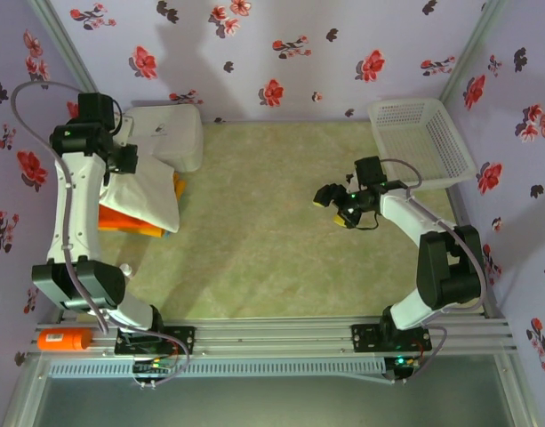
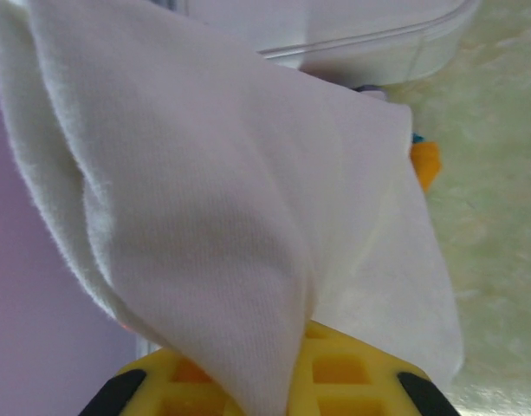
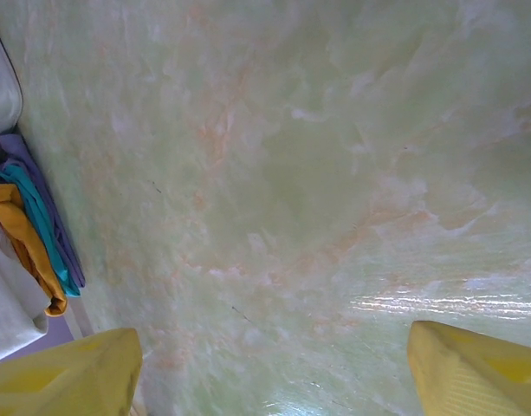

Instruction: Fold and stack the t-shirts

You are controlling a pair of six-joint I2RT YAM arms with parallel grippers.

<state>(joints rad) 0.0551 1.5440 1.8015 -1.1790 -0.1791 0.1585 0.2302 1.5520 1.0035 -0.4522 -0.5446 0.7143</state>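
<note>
The off-white t-shirt's loose side rests along the stack's yellow edge [image 1: 179,187]. My left gripper keeps pulling the t-shirt's held end toward the wall [image 1: 50,197] until it lies flat.
An off-white t-shirt [image 1: 146,197] hangs at the far left of the table, draped over a stack of folded shirts whose orange edge [image 1: 130,221] and yellow edge [image 1: 179,185] show beneath it. My left gripper [image 1: 123,160] is shut on the off-white t-shirt [image 2: 213,217], whose cloth runs down between the yellow fingers [image 2: 352,368]. My right gripper [image 1: 334,207] hovers open over the bare table at mid right, nothing between its fingers [image 3: 469,364]. Folded shirt edges [image 3: 31,234] in yellow, teal and purple lie at that view's left.
A white rigid rounded box [image 1: 170,133] stands at the back left, just behind the shirts. A white mesh basket [image 1: 420,142] sits at the back right. An orange tool [image 1: 63,339] lies on the front rail at left. Green marbled table [image 1: 263,231] spreads between the arms.
</note>
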